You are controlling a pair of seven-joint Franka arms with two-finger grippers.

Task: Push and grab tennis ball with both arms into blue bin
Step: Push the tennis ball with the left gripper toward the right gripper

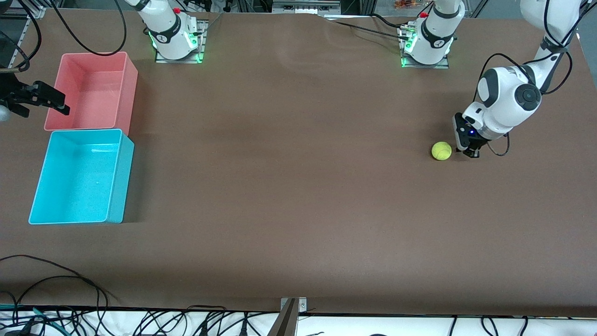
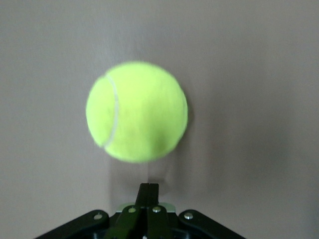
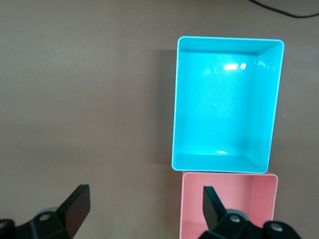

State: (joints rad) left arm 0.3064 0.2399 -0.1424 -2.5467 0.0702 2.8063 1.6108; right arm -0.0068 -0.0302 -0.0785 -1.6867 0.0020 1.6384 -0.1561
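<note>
My left gripper is to roll the tennis ball (image 1: pixel 441 151) across, because the ball is far from the blue bin. It should then back off so my right gripper can catch the ball beside the bin (image 1: pixel 149 180).
The yellow-green tennis ball (image 1: pixel 441 150) rests on the brown table near the left arm's end. My left gripper (image 1: pixel 470 152) is down at the table right beside it, fingers shut with nothing between them. In the left wrist view the ball (image 2: pixel 137 110) lies just ahead of the shut left gripper (image 2: pixel 148 186), with a narrow gap showing. The blue bin (image 1: pixel 119 182) stands empty at the right arm's end. My right gripper (image 1: pixel 44 111) hangs open and holds nothing, over the outer wall of the pink bin. In the right wrist view the blue bin (image 3: pixel 175 109) lies ahead of the right gripper (image 3: pixel 144 204).
A pink bin (image 1: pixel 128 88) of like size, also empty, stands against the blue bin, farther from the front camera; it shows in the right wrist view too, as the pink bin (image 3: pixel 192 209). A wide stretch of bare table separates ball and bins. Cables lie along the table's near edge (image 1: pixel 56 280).
</note>
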